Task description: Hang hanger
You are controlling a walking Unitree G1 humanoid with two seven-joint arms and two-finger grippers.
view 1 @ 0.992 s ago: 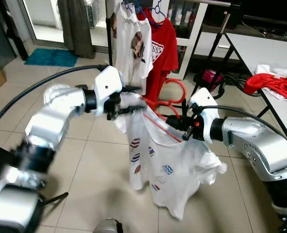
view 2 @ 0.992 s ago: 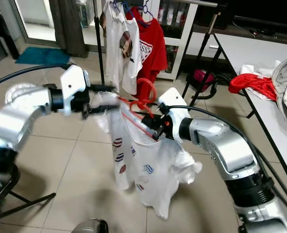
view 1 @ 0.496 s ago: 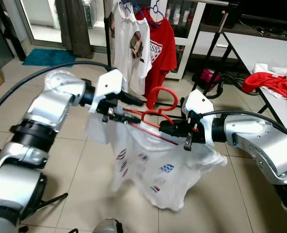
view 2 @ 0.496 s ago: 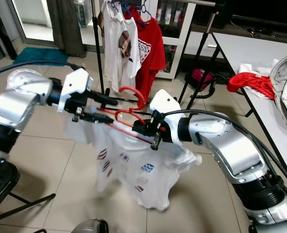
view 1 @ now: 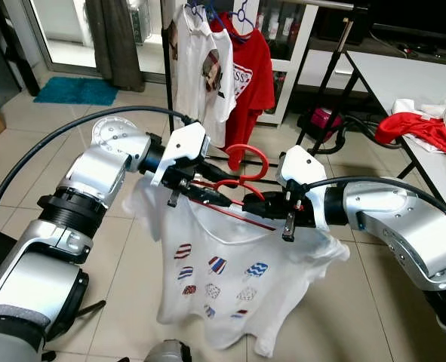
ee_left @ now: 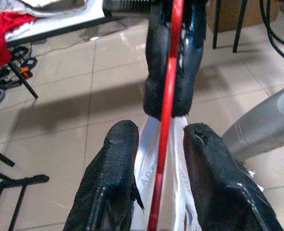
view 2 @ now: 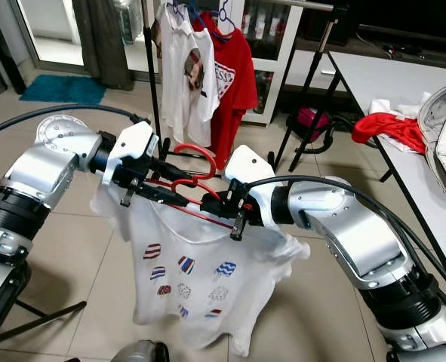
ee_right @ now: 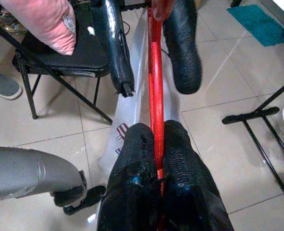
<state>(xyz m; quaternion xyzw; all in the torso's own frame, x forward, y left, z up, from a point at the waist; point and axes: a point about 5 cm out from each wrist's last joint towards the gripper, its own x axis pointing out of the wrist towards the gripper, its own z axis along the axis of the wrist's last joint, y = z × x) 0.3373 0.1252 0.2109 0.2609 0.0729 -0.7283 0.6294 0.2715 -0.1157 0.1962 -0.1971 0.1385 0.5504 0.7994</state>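
The white T-shirt point(view 1: 234, 275) will stay on when I carry the hanger, because the red bar point(view 1: 245, 219) reaches across the T-shirt's collar and runs under both shoulders.
A red hanger point(view 1: 245, 164) carries a white T-shirt point(view 1: 215, 279) with small coloured prints, held in the air between my two arms. My right gripper point(view 1: 272, 205) is shut on the hanger's red bar point(ee_right: 155, 96), its fingertips point(ee_right: 178, 144) pinched together around it. My left gripper point(view 1: 211, 194) reaches in from the other side, open. Its two fingers point(ee_left: 117, 159) stand on either side of the bar point(ee_left: 165, 144) above the shirt's collar, with a gap to each. The hook curls upward between the grippers.
A clothes rack point(view 1: 166, 53) stands behind, with a white T-shirt point(view 1: 200, 68) and a red T-shirt point(view 1: 254, 75) hanging on it. A table point(view 1: 404, 75) with red cloth point(view 1: 422, 128) is to the right. A folding chair point(ee_right: 60, 67) with a pink cushion stands nearby.
The left gripper has moved in along the hanger toward the right gripper and now straddles the bar. The shirt, bunched and swinging before, now hangs flat with its prints facing me.
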